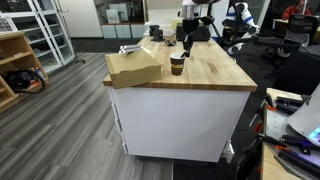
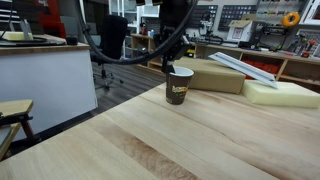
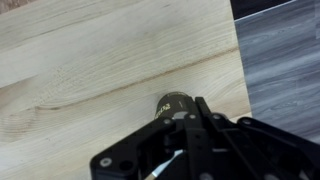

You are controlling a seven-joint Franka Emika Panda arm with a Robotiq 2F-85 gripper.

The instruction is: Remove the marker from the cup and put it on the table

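My gripper's fingers are at the edge of the cup's rim (image 2: 169, 71), so I should open them, move in over the cup's opening (image 2: 182, 71) and grasp the marker there.
The brown paper cup (image 1: 177, 66) stands upright on the wood table top (image 1: 215, 72), near the cardboard box. It also shows in an exterior view (image 2: 180, 86) and, partly covered, in the wrist view (image 3: 172, 103). My gripper (image 1: 184, 48) hangs just to one side of the cup, with its fingertips (image 2: 172, 63) at the rim. In the wrist view the fingers (image 3: 195, 106) are drawn together beside the cup's mouth. They look shut beside the cup's rim, and a dark marker shows in the cup in the exterior views. No marker lies on the table.
A flat tan cardboard box (image 1: 135, 68) lies on the table beside the cup and also shows in an exterior view (image 2: 212, 75). A pale foam slab (image 2: 285, 93) lies farther along. The table edge (image 3: 240, 60) runs close to the cup. Office chairs and desks stand around.
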